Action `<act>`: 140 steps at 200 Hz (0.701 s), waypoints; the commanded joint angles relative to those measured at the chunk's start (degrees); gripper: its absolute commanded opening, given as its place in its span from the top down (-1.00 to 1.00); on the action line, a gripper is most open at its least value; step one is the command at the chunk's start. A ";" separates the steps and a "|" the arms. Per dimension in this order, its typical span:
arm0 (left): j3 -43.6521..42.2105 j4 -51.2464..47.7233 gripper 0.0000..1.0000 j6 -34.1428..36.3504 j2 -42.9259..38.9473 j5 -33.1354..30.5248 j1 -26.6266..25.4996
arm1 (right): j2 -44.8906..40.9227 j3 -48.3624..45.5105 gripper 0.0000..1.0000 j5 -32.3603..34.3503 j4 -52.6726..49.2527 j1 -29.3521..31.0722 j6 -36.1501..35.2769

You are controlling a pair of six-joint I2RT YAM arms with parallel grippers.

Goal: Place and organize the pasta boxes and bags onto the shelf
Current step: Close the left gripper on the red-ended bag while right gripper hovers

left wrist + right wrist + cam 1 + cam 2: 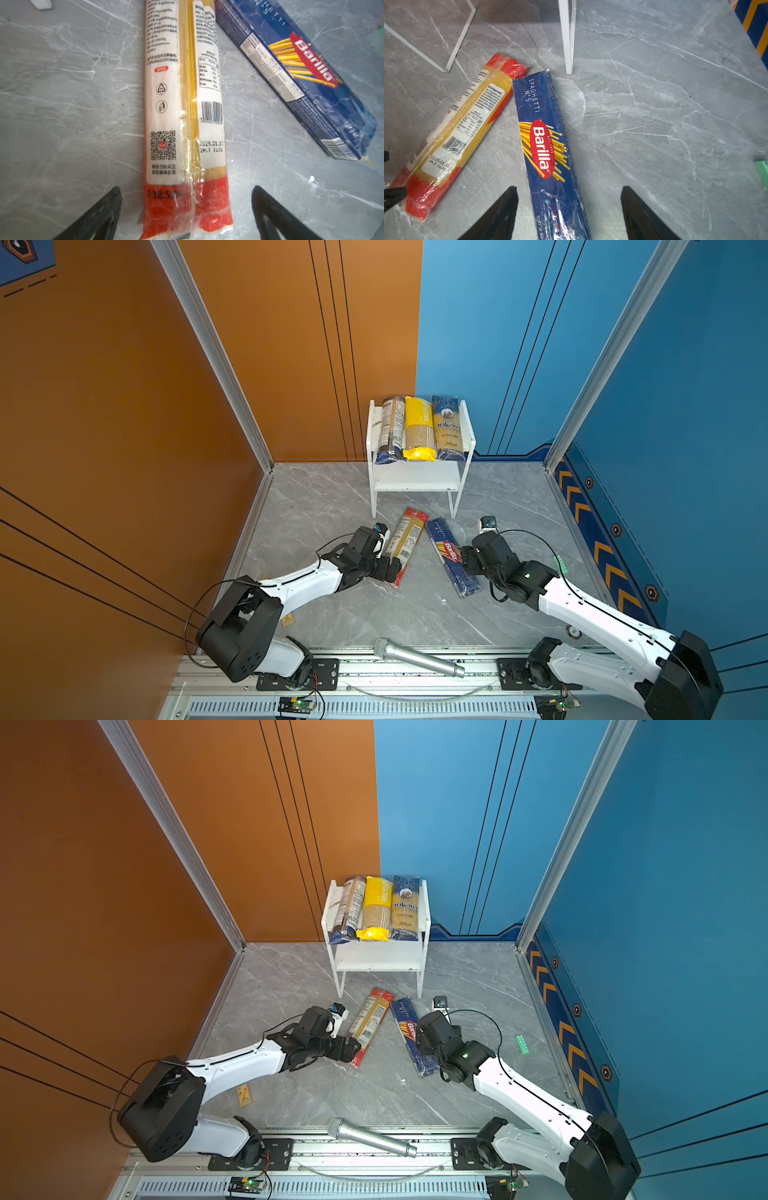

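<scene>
I should keep lowering my left gripper, as the red-ended pack's near end (186, 204) is straight between its open fingers, until they are beside the pack's printed date (211, 146), and then close it.
The white shelf (415, 479) stands at the back with three pasta packs side by side on its top board: a clear one with dark-blue ends (390, 429), a yellow one (419, 427) and the dark-blue Ankara (448, 427). Its lower board is bare. On the floor in front lie the red-ended pack (407, 545) and the dark-blue Barilla box (451, 556). My left gripper (187, 188) is open, its fingers either side of the red-ended pack's (182, 104) near end without touching. My right gripper (569, 187) is open, straddling the Barilla box (546, 145) with gaps on both sides.
A silver microphone (417, 657) lies on the front rail between the arm bases. A small green block (559, 564) sits on the floor right of my right arm, and a small yellow board (287, 620) near my left arm. Walls close in on the left, back and right.
</scene>
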 commanded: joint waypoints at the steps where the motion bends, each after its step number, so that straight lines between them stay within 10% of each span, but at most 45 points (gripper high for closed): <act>1: 1.50 1.39 -0.96 1.53 1.42 -2.71 -0.74 | -1.68 -1.24 -0.52 -1.71 -1.67 -1.29 0.17; 140: 3.55 1.45 -0.96 1.35 7.71 -6.87 -5.69 | -2.77 -3.52 -0.54 -3.15 -0.31 -2.84 1.71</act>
